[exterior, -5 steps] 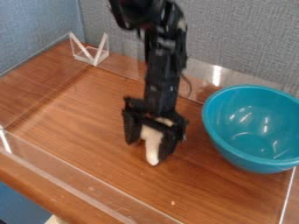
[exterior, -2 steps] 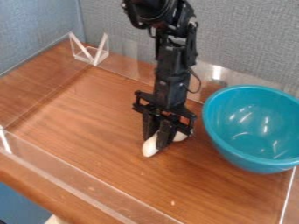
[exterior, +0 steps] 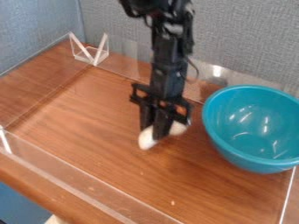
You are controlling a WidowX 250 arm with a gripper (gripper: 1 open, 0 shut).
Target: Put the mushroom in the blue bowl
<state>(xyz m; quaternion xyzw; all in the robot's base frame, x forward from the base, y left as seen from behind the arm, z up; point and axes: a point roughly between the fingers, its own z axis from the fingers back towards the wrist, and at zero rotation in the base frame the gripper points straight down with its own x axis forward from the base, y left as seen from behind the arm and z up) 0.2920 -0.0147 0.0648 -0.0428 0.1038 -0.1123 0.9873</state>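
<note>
My gripper should open, lower its fingers around the mushroom and close before lifting, because the mushroom's stem point(exterior: 146, 139) sticks out below the ends of its fingers in a shallow grip.
The mushroom point(exterior: 147, 138) shows as a cream-white shape poking out below my gripper point(exterior: 159, 131) near the middle of the wooden table point(exterior: 70, 105). Its two ends show on either side of the black fingers. The fingers stand narrow and pinch the mushroom from both sides, with the arm coming straight down from above. The mushroom's lower end is at or just above the table; the blur keeps me from telling which. The blue bowl point(exterior: 233, 156) is large and glossy teal. It sits on the table just right of the gripper, with nothing inside it.
A low clear acrylic wall point(exterior: 70, 166) runs along the table's front and left edges. A small clear folded stand point(exterior: 87, 48) sits at the back left corner. A grey fabric panel backs the table.
The fingers have closed in from wide open to a narrow pinch on the mushroom. Gripper and mushroom have shifted slightly up and toward the back.
</note>
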